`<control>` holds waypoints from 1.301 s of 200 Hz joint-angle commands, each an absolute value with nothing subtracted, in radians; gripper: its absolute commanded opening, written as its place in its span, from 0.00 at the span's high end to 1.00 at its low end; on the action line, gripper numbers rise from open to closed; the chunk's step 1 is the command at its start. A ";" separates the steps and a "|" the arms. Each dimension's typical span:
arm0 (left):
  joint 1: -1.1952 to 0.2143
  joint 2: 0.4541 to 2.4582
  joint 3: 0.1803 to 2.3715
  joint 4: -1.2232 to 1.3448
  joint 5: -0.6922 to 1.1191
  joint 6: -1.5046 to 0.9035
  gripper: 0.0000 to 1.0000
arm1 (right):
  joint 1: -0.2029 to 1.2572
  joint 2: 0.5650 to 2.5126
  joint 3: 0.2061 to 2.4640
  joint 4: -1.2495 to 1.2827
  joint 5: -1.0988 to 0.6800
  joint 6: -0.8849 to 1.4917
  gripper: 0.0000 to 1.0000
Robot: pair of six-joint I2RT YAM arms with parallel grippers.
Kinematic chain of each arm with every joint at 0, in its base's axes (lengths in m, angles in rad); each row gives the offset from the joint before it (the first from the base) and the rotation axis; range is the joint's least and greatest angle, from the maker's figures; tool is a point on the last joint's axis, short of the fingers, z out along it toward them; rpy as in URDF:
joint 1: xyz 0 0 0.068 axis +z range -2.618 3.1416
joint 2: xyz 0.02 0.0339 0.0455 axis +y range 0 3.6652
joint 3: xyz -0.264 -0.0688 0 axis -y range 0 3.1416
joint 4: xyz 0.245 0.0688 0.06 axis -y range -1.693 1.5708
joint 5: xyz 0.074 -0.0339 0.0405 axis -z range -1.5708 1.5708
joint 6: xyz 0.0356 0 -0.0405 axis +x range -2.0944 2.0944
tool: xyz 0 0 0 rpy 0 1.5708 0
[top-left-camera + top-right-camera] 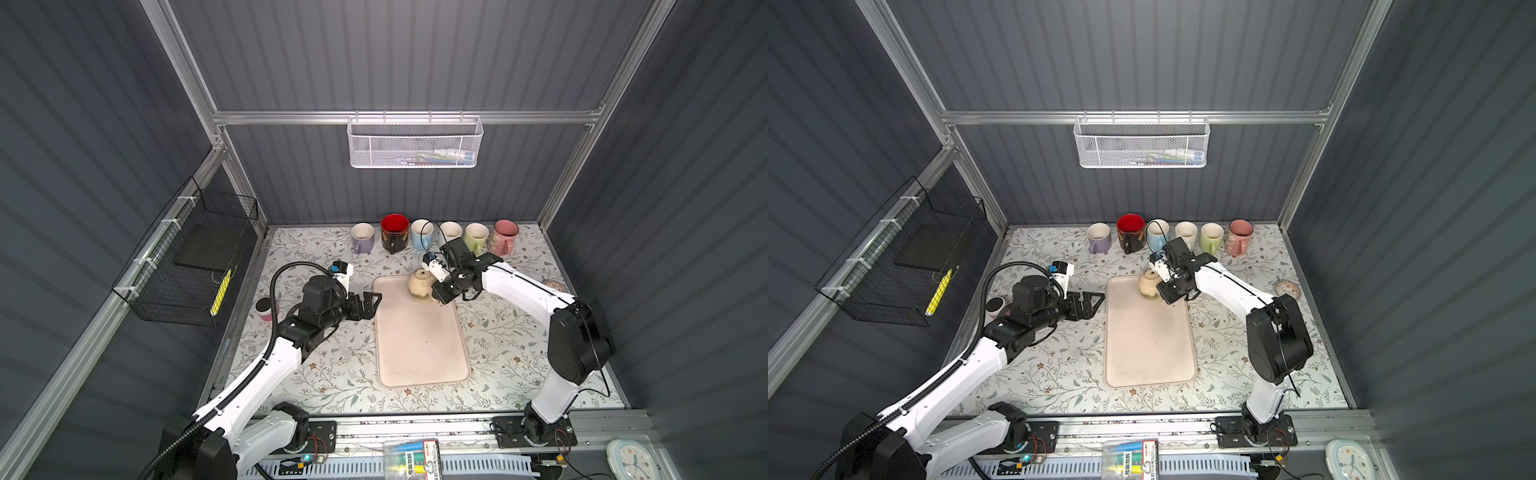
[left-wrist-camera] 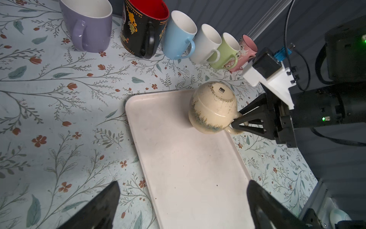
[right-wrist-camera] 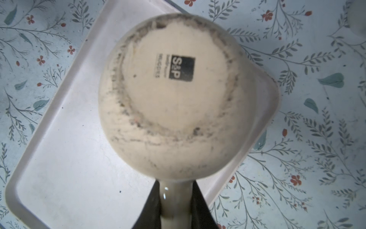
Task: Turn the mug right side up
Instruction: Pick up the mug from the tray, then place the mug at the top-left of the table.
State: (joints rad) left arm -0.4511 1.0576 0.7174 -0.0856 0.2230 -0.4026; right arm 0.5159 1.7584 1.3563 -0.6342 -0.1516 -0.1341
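The mug's opening faces down while my right gripper holds the mug by its handle (image 2: pixel 235 130), so I should raise the mug and hand its handle over to my left gripper.
The mug (image 1: pixel 419 283) (image 1: pixel 1148 284) is cream and round-bodied and stands mouth down, slightly tilted, over the far end of the beige tray (image 1: pixel 419 353) (image 1: pixel 1148 353). Its stamped base (image 3: pixel 174 95) faces up. My right gripper (image 1: pixel 436 291) (image 1: pixel 1162 291) (image 3: pixel 175 190) is shut on the mug's handle, one black finger on each side. The left wrist view shows the mug (image 2: pixel 213 107) with the right gripper (image 2: pixel 235 123) pinching the handle. My left gripper (image 1: pixel 372 301) (image 1: pixel 1094 301) (image 2: pixel 183 184) is open and empty by the tray's left edge (image 2: pixel 138 138).
Several upright mugs line the back wall: purple (image 1: pixel 362 237), black with red inside (image 1: pixel 394 232), blue (image 1: pixel 422 235), white (image 1: pixel 451 230), green (image 1: pixel 476 237), pink (image 1: pixel 505 236). A pink cup (image 1: pixel 266 309) stands left of the left arm. A small dish (image 1: pixel 555 286) lies at the right.
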 commanded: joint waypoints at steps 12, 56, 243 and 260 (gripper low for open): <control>-0.456 1.050 0.698 -0.021 0.250 -0.433 0.00 | 0.534 1.746 1.311 -0.537 -0.181 -0.110 1.00; -0.456 1.039 0.630 0.045 0.276 -0.439 0.00 | 0.539 1.713 1.238 -0.434 -0.211 -0.066 1.00; -0.499 1.524 0.372 1.528 0.637 -0.898 0.42 | 0.514 1.437 1.126 0.057 -0.609 0.272 1.00; -0.505 1.542 0.407 1.528 0.628 -0.891 0.46 | 0.517 1.428 1.122 0.082 -0.621 0.287 1.00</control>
State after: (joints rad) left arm -0.4911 1.5276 0.3447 1.4117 0.6075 -0.8955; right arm 0.5133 1.4761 1.1175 -0.0963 -0.5400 0.2340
